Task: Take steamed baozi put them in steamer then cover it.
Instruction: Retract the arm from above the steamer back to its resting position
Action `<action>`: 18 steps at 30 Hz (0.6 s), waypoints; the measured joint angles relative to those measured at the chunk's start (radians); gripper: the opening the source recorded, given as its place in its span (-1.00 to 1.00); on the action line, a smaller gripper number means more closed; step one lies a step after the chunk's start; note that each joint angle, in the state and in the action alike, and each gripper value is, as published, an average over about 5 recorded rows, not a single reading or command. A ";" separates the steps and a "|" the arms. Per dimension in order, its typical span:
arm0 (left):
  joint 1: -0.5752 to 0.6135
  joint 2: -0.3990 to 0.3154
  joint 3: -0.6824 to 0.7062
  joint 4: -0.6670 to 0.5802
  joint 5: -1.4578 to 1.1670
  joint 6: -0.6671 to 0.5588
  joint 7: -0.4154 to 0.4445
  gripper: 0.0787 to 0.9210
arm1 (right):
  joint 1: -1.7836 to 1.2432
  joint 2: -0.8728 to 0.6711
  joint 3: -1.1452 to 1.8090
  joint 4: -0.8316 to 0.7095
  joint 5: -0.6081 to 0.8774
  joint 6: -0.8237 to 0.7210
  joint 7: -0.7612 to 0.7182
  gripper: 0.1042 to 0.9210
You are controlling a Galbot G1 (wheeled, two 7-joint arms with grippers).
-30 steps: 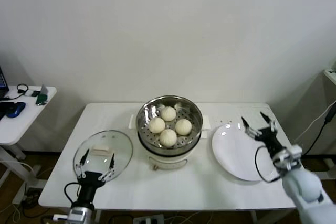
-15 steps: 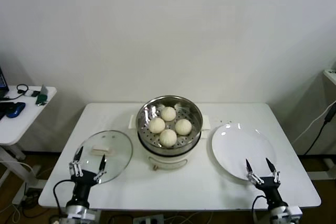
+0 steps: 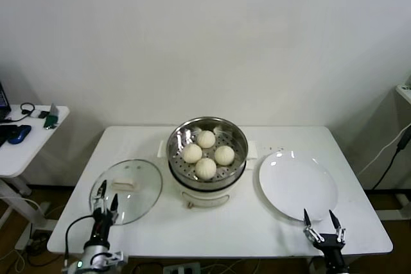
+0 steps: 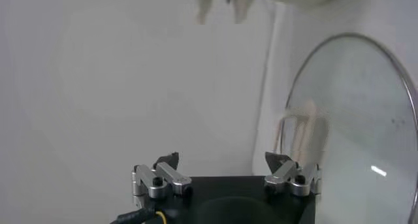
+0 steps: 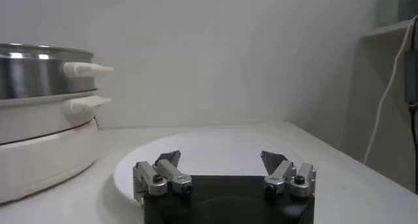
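Observation:
My left gripper keeps moving in on the glass lid's cream handle (image 3: pixel 124 185), which stands up ahead of the open fingers, until they are on both sides of its bar (image 4: pixel 281 135), and then close.
The steamer (image 3: pixel 192 124) stands mid-table on its cream pot base (image 3: pixel 204 198), with several steamed baozi (image 3: pixel 205 168) inside on the perforated bottom. It is uncovered. The cover (image 3: pixel 138 174), a glass lid with a cream handle, lies flat on the table left of it. My left gripper (image 3: pixel 106 194) hovers open at the lid's near edge and holds nothing; the left wrist view has the lid (image 4: pixel 356 134) just ahead of the gripper (image 4: pixel 225 160). My right gripper (image 3: pixel 319 215) is open and empty by the table's front edge. In the right wrist view the gripper (image 5: pixel 222 157) faces the plate (image 5: pixel 32 68).
A bare white plate (image 3: pixel 297 184) lies right of the steamer, just beyond my right gripper; it shows as a plate (image 5: pixel 215 144) in the right wrist view too. A small side table (image 3: pixel 29 149) with a mouse and headphones stands far left. Cables (image 3: pixel 392 152) hang at far right.
My right gripper has pulled back from above the plate, down to the table's front edge. My left gripper has shifted slightly left and turned. Steamer, baozi and lid have not moved.

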 measured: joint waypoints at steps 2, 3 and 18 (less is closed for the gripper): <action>-0.017 0.002 0.005 0.023 0.028 0.005 -0.008 0.77 | -0.006 0.004 0.002 0.000 -0.001 0.003 0.002 0.76; -0.025 0.004 0.008 0.034 0.040 0.006 -0.012 0.77 | -0.008 0.005 0.003 0.000 -0.002 0.004 0.003 0.76; -0.152 0.033 0.042 0.180 0.145 0.020 -0.030 0.77 | -0.034 0.030 0.020 0.007 -0.009 0.017 0.006 0.76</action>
